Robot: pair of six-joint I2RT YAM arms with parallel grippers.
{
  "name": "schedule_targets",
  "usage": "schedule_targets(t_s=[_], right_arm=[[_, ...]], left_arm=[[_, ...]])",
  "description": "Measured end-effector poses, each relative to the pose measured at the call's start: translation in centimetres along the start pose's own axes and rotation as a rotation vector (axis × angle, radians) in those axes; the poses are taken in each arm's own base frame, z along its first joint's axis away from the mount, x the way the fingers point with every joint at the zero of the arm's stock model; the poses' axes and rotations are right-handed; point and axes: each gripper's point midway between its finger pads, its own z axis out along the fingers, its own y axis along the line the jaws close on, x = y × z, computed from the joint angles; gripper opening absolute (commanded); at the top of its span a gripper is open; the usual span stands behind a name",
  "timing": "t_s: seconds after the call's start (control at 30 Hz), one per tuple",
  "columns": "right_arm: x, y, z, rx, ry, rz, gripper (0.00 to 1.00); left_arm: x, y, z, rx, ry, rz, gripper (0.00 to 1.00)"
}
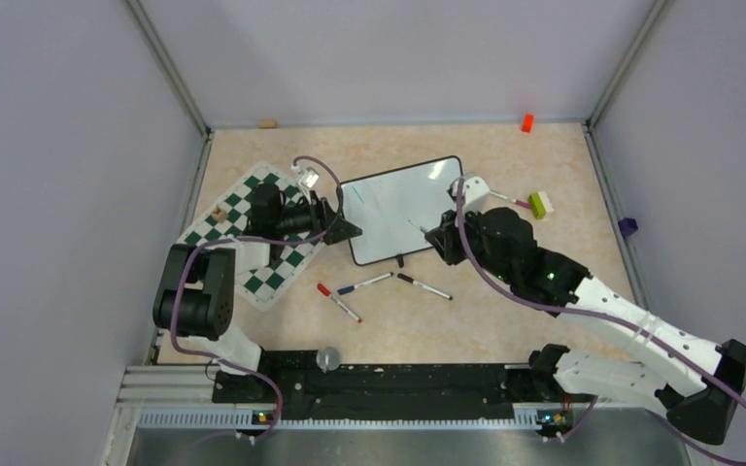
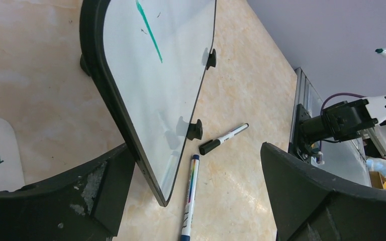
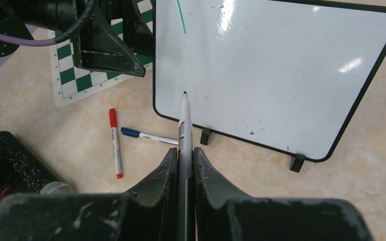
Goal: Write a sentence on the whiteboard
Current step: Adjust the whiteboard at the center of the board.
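Observation:
The whiteboard's side edge is loose inside my open fingers with the whiteboard crooked (image 1: 398, 216). My left gripper should clamp that edge (image 2: 123, 123) and turn the whiteboard square before writing.
The whiteboard (image 1: 403, 209) stands propped up at a slant on the table with its two black feet towards me. No sentence shows on it, only one short green stroke (image 3: 181, 22) near its far left corner, also visible in the left wrist view (image 2: 149, 32). My left gripper (image 1: 345, 231) is open, its jaws wide apart around the board's near left corner (image 2: 161, 196), with one finger (image 2: 80, 196) against the frame. My right gripper (image 3: 183, 150) is shut on a white marker (image 3: 183, 120). Its green tip (image 3: 184, 94) points over the board's lower left part and seems to be off the surface.
A green-and-white chessboard mat (image 1: 253, 223) lies under the left arm. Red (image 1: 338, 302), blue (image 1: 364, 283) and black (image 1: 423, 285) markers lie in front of the board. A purple-tipped marker (image 1: 510, 201) and a green-white block (image 1: 540, 204) lie to its right. Grey walls enclose the table.

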Motion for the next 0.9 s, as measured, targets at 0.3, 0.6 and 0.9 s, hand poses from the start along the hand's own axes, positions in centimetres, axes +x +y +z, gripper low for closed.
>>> schedule_targets(t_s=[0.3,0.6,0.9], right_arm=[[0.8,-0.1,-2.3,-0.033,-0.036,0.029,0.0],[1.0,-0.4,-4.9,-0.061,-0.089,0.043,0.0],[0.8,0.4,-5.5,-0.115,-0.095,0.035,0.0]], left_arm=[[2.1,0.6,-0.3,-0.005,0.028,-0.008,0.99],[1.3,-0.5,0.1,0.052,-0.007,-0.118,0.96],[-1.2,-1.5,0.8,0.134,-0.01,-0.214,0.91]])
